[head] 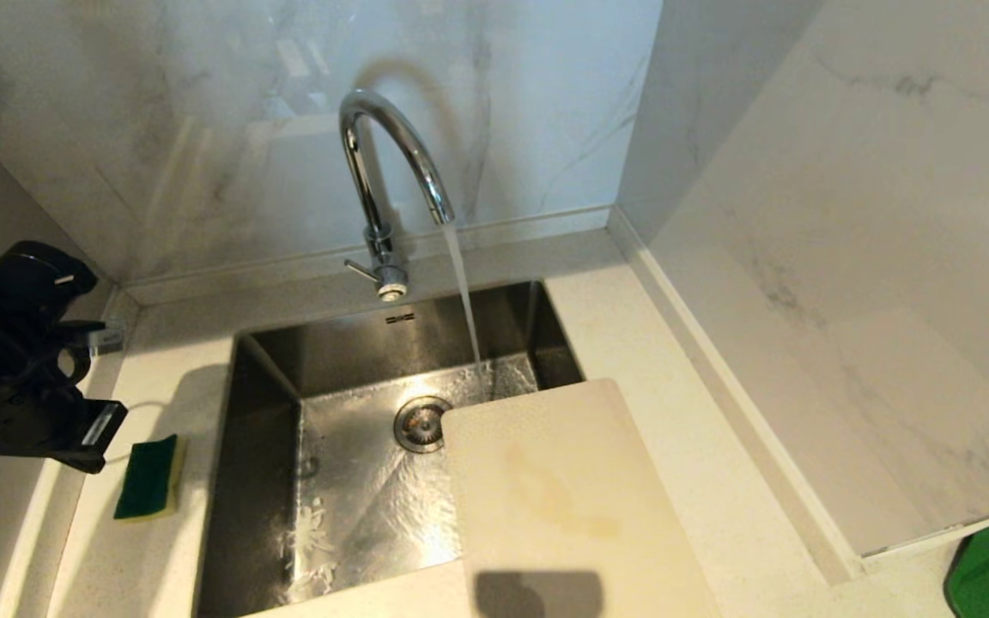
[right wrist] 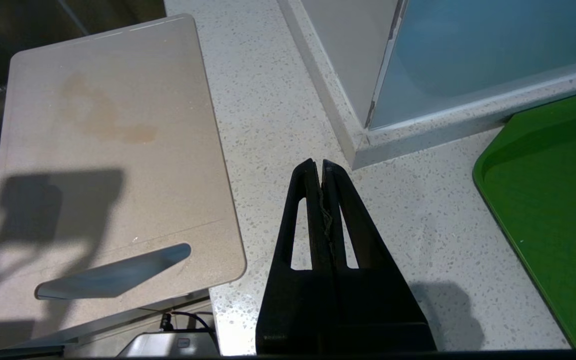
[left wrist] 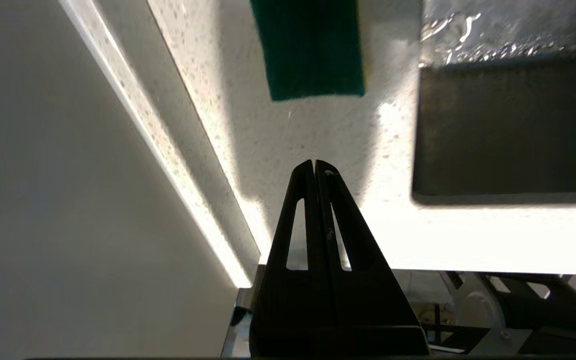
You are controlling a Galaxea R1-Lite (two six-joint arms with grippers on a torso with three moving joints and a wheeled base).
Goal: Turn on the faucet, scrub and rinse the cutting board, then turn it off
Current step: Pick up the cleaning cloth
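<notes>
The green sponge's short end (head: pixel 144 511) faces my left gripper's fingers, so I should keep approaching until they're open on either side of the sponge's long edges (head: pixel 148 480), then close.
The chrome faucet (head: pixel 383 172) stands behind the steel sink (head: pixel 331 360), and water runs from its spout into the basin. The cream cutting board (head: pixel 563 498) lies flat over the sink's right front corner and the counter, with a yellowish stain on it. In the right wrist view the cutting board (right wrist: pixel 113 150) shows its handle slot near the counter's front edge. My left arm (head: pixel 31 378) hangs at the left edge. Its left gripper (left wrist: pixel 314 162) is shut and empty above the counter, short of a green sponge (left wrist: pixel 313 50). My right gripper (right wrist: pixel 318 162) is shut and empty over the counter beside the board.
The green-and-yellow sponge (head: pixel 147 476) lies on the counter left of the sink. A bright green tray (right wrist: pixel 553 200) sits on the counter at the far right. Marble walls close in the back and right sides, and a side wall runs along the left. The drain (head: pixel 420 423) is in the wet basin.
</notes>
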